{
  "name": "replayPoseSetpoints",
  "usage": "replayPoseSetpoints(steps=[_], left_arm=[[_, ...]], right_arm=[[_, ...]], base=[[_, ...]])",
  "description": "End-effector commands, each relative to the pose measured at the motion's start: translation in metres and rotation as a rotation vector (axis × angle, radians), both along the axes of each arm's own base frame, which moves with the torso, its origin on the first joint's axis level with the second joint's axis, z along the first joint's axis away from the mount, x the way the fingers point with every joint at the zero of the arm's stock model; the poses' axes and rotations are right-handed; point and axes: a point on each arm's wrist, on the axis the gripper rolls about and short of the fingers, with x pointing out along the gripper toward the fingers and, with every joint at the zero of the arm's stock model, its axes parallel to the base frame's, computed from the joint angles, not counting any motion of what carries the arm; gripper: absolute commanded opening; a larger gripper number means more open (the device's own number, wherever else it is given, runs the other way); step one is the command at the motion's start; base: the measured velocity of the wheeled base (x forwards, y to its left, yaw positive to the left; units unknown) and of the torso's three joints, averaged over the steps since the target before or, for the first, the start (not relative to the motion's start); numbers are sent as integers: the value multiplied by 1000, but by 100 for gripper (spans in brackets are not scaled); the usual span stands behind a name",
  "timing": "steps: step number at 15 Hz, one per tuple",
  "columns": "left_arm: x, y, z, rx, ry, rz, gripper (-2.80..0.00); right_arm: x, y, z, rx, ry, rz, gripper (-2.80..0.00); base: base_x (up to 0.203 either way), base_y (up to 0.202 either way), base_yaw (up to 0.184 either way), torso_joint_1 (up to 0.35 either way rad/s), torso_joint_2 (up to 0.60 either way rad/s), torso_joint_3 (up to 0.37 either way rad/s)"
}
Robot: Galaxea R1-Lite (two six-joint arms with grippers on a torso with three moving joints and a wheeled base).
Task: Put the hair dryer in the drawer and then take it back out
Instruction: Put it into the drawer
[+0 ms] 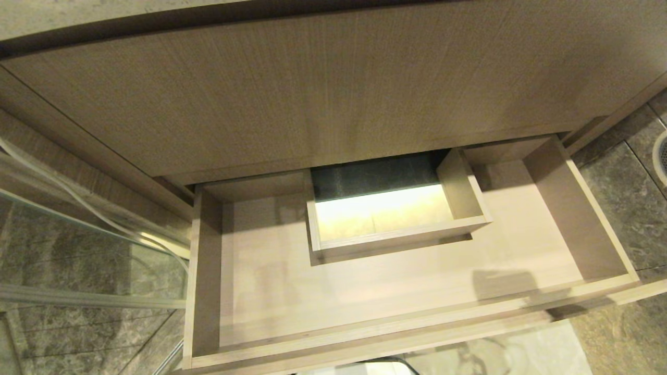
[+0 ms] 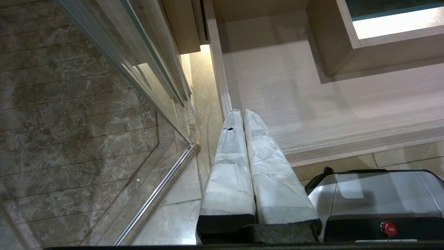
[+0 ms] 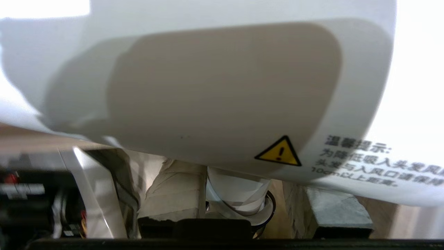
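The drawer's bottom at the drain end (image 1: 517,209) is clear for the hair dryer. My right gripper should keep carrying the hair dryer by its handle until it rests there.
The drawer (image 1: 578,208) stands pulled out below me, pale inside, with a boxed rectangular cut-out (image 1: 396,219) at its back; nothing lies in it. Neither arm shows in the head view. The hair dryer (image 3: 215,86) fills the right wrist view: a white body with a yellow warning triangle and printed text. Its white handle (image 3: 239,191) runs down between the padded fingers (image 3: 173,189) of my right gripper (image 3: 239,194), which is shut on it. My left gripper (image 2: 242,111) hangs shut and holding nothing, by the front left corner of the drawer (image 2: 329,104).
A taller wood-grain front (image 1: 312,94) rises above the drawer. A glass partition with a metal rail (image 1: 78,250) stands at the left. Stone floor tiles and a drain (image 1: 661,156) lie at the right. My base (image 2: 374,194) sits just before the drawer front.
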Motion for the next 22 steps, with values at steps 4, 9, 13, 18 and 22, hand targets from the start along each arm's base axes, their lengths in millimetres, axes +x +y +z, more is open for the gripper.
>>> replayPoseSetpoints(steps=[4, 9, 13, 18, 22], left_arm=[[0, 0, 0, 0, -1, 0, -280], [0, 0, 0, 0, -1, 0, -280], [0, 0, 0, 0, -1, 0, -280], [0, 0, 0, 0, -1, 0, -280], [0, 0, 0, 0, -1, 0, -280]], right_arm=[[84, -16, -34, 31, 75, -45, -280], [152, -32, -75, 21, 121, -90, -280], [204, -41, -116, 55, 139, -109, -280], [274, -54, -143, 50, 15, -112, -280], [308, -62, -167, 40, -47, -114, -280]], base=[[0, 0, 0, 0, 0, 0], [0, 0, 0, 0, 0, 0], [0, 0, 0, 0, 0, 0], [0, 0, 0, 0, 0, 0], [0, 0, 0, 0, 0, 0]])
